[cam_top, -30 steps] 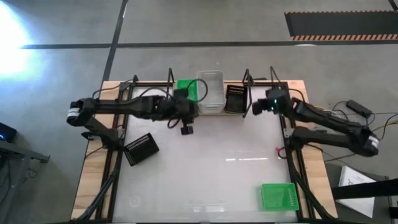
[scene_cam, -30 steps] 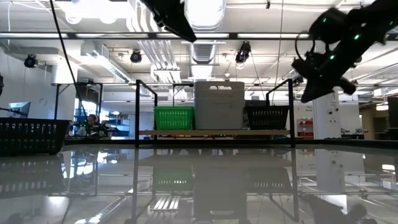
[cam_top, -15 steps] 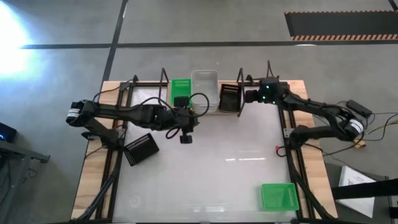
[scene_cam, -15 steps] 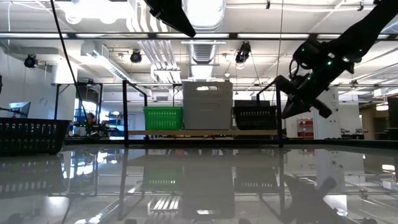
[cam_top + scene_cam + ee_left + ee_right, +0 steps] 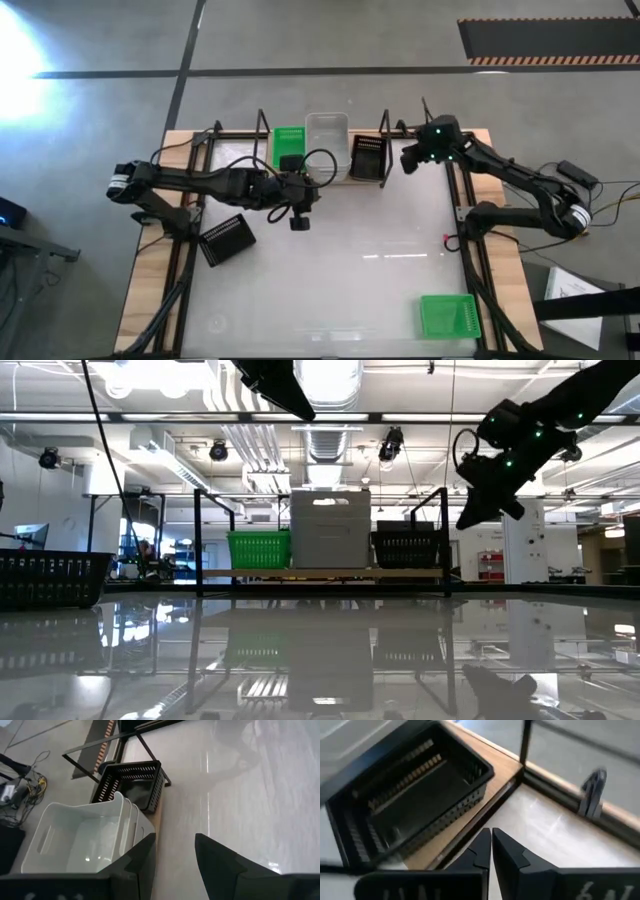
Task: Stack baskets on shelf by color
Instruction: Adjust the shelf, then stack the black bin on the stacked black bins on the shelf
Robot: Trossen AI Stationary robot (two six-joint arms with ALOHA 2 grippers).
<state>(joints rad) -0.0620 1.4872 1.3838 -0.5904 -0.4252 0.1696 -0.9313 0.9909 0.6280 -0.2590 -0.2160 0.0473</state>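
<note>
Next, my right gripper pushes the black basket straight beside the white baskets before my left gripper gets the other black basket, because the black basket (image 5: 368, 158) on the shelf sits crooked against the shelf's upright.
The shelf (image 5: 262, 125) (image 5: 320, 573) stands at the table's far edge. Its plank bears a green basket (image 5: 288, 145) (image 5: 258, 548), a stack of white baskets (image 5: 327, 145) (image 5: 85, 835) and a black basket (image 5: 367, 158) (image 5: 410, 795). My right gripper (image 5: 405, 162) (image 5: 491, 832) is shut. It hovers just right of the shelf's right upright (image 5: 445, 510), above the plank's end. My left gripper (image 5: 305, 190) (image 5: 175, 855) is open. It hangs high over the table in front of the white stack.
A second black basket (image 5: 227, 238) (image 5: 50, 575) sits at the table's left edge. A second green basket (image 5: 449, 316) lies near the right near corner. The white tabletop (image 5: 350, 270) between them is bare.
The shelf with its baskets has slid toward the table's left and far edges. My right gripper moved the same way beside the shelf's right end, then rose and drew slightly back to the right.
</note>
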